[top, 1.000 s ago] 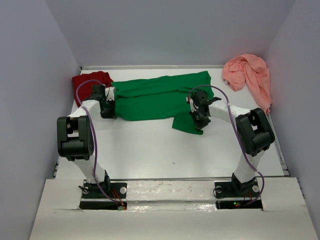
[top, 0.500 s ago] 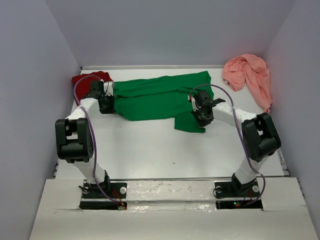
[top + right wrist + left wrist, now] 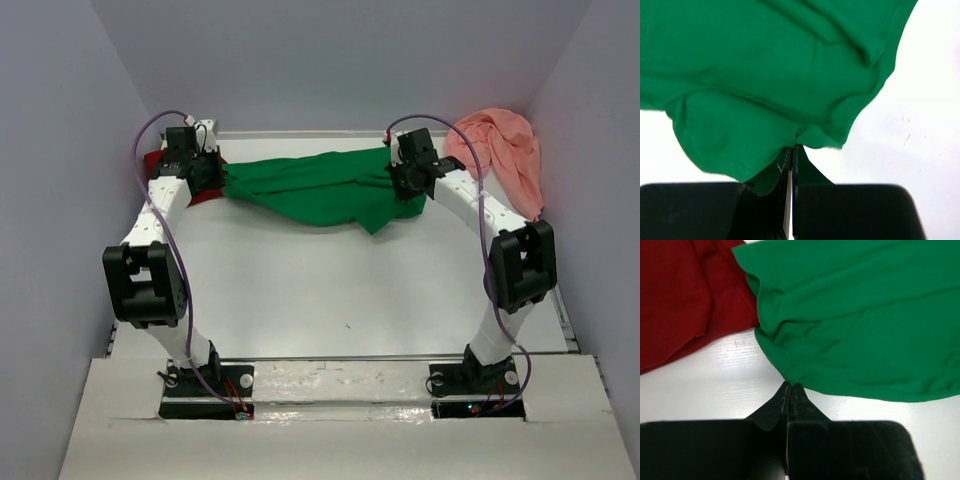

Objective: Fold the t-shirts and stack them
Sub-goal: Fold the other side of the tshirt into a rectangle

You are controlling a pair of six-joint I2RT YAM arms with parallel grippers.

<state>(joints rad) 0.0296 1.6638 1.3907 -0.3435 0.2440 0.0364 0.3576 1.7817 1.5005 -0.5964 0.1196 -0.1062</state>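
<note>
My right gripper keeps going toward the back edge (image 3: 383, 153) and lets go over the cloth, as both grippers are pinching opposite ends of the green t-shirt's front (image 3: 799, 136) edge.
The bright green t-shirt (image 3: 320, 188) stretches across the back of the table, bunched and sagging toward the front at its middle. My left gripper (image 3: 212, 172) is shut on its left edge (image 3: 790, 375), and my right gripper (image 3: 408, 180) is shut on its right edge (image 3: 799, 136); both hold the cloth pinched at the fingertips. The dark red t-shirt (image 3: 160, 160) lies crumpled at the back left, under and behind the left gripper, and fills the upper left of the left wrist view (image 3: 685, 295). The salmon-pink t-shirt (image 3: 500, 150) lies heaped at the back right.
The back wall (image 3: 330, 60) stands just behind both grippers. Side walls close in left and right. White tabletop (image 3: 330, 290) spreads between the green shirt and the arm bases (image 3: 340, 382).
Both grippers have carried the green shirt's near edge from the table's middle toward the back wall. The shirt has gone from a creased band to a somewhat narrower one.
</note>
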